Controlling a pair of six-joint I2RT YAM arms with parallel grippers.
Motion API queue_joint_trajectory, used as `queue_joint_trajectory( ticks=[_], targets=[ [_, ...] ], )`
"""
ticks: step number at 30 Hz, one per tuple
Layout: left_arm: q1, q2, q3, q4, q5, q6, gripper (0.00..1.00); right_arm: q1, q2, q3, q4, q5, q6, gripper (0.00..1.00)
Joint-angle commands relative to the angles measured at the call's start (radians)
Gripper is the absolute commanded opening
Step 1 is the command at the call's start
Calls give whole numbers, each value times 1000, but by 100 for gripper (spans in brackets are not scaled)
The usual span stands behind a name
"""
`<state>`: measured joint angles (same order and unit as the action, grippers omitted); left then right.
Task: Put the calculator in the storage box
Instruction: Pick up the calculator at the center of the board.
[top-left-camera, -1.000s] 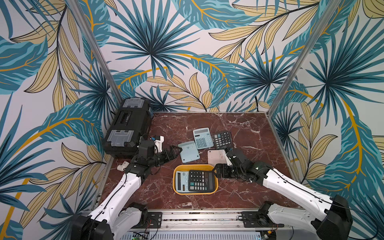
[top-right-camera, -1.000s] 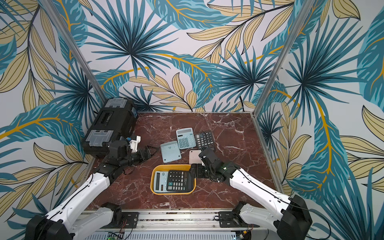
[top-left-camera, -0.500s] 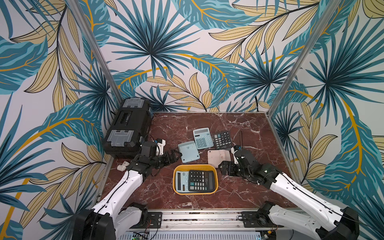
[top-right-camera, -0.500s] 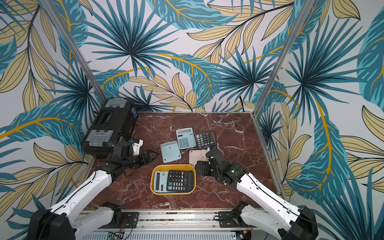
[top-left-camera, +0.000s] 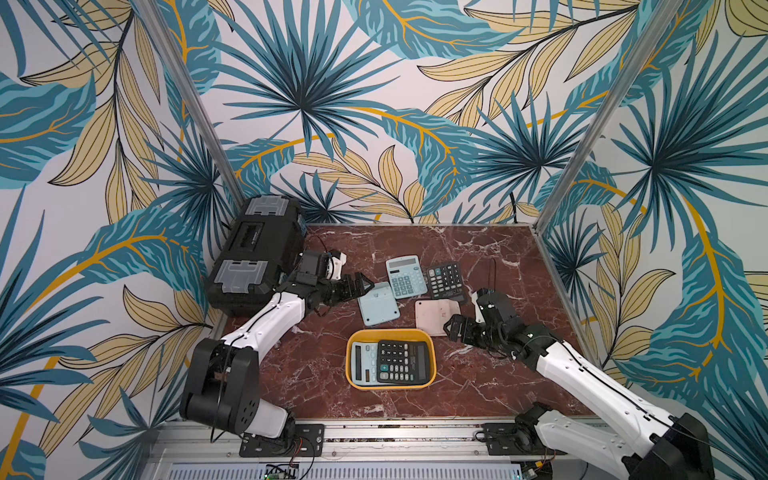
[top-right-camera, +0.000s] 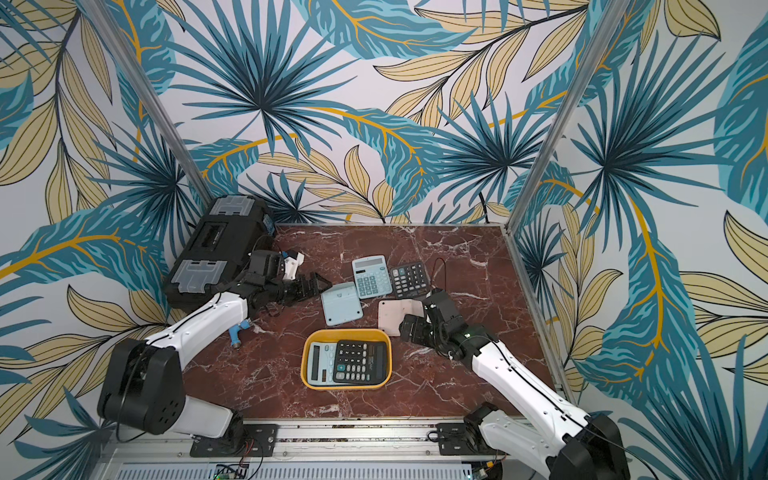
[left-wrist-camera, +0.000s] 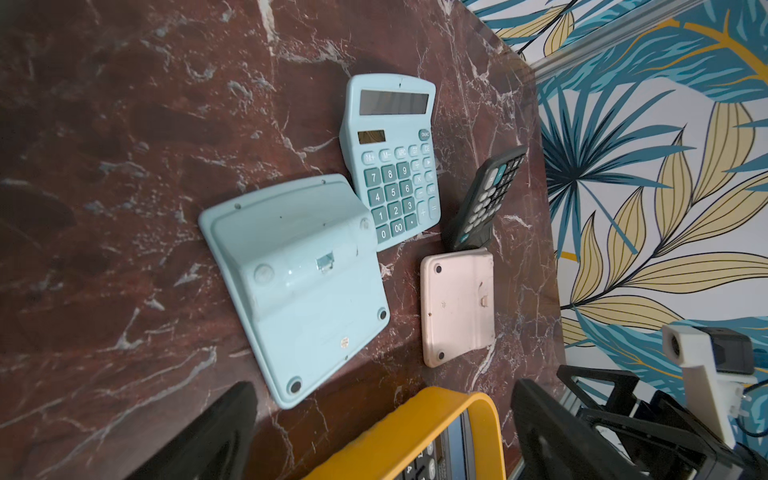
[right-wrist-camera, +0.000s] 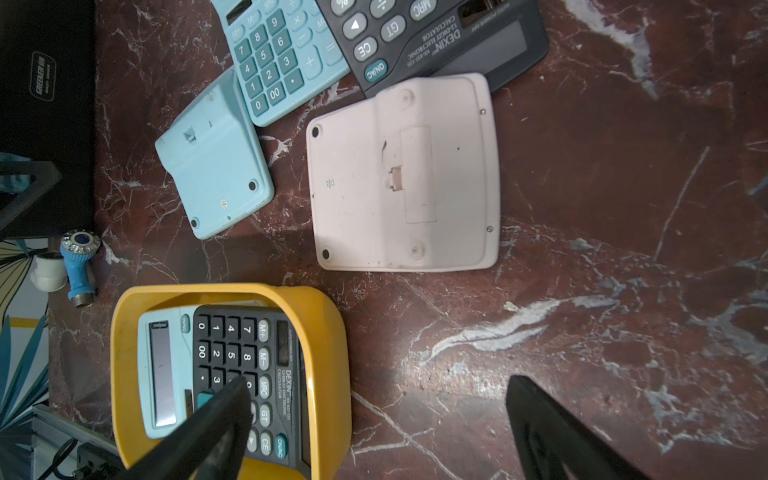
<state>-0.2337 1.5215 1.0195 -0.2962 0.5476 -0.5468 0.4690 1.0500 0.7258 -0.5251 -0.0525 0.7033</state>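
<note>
I should grab the face-up blue calculator (top-left-camera: 409, 283) with my left gripper by its free screen end (top-left-camera: 400, 262), because it sits close between the black calculator and the face-down blue calculator.
The yellow storage box (top-left-camera: 390, 332) sits near the table's front with a black calculator (top-left-camera: 402, 361) lying over a light blue one (top-left-camera: 365, 362) inside it. Beyond it lie a face-down blue calculator (top-left-camera: 378, 303), a face-up blue calculator (top-left-camera: 406, 276), a black calculator (top-left-camera: 445, 280) and a face-down pink calculator (top-left-camera: 436, 316). My left gripper (top-left-camera: 365, 284) hangs open and empty just left of the face-down blue one (left-wrist-camera: 299, 286). Right of the box, beside the pink calculator (right-wrist-camera: 403, 174), my right gripper (top-left-camera: 451, 328) is open and empty.
A big black toolbox (top-left-camera: 257, 257) stands at the back left corner. A small blue valve-like part (top-right-camera: 237, 334) lies by the left arm. Patterned walls close in the table on three sides; a metal rail (top-left-camera: 395, 432) runs along the front.
My right gripper has drawn back a little from the box's right side toward the pink calculator. My left gripper has shifted slightly toward the face-down blue calculator.
</note>
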Motion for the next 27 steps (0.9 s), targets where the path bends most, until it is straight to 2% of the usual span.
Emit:
queue_joint_trajectory(
  ticks=[1, 8, 13, 16, 19, 21, 24, 27],
  targets=[
    [-8, 85, 120, -34, 28, 61, 100, -53, 23, -27, 52, -61, 1, 99],
    [-37, 297, 350, -71, 131, 129, 100, -182, 112, -34, 123, -172, -30, 100],
    [-44, 431, 527, -152, 79, 178, 99, -218, 170, -52, 190, -278, -42, 99],
    [-45, 533, 650, -206, 86, 240, 95, -221, 189, -65, 213, -314, -49, 97],
    [-35, 629, 780, -309, 28, 323, 91, -224, 184, -76, 214, -344, -62, 95],
    [-26, 675, 837, -327, 29, 352, 87, -225, 169, -90, 210, -344, -72, 95],
    [-24, 743, 933, -372, 12, 391, 74, -230, 147, -101, 196, -339, -85, 95],
    [-23, 804, 1036, -436, 4, 420, 70, -233, 134, -106, 185, -340, -90, 95]
  ],
)
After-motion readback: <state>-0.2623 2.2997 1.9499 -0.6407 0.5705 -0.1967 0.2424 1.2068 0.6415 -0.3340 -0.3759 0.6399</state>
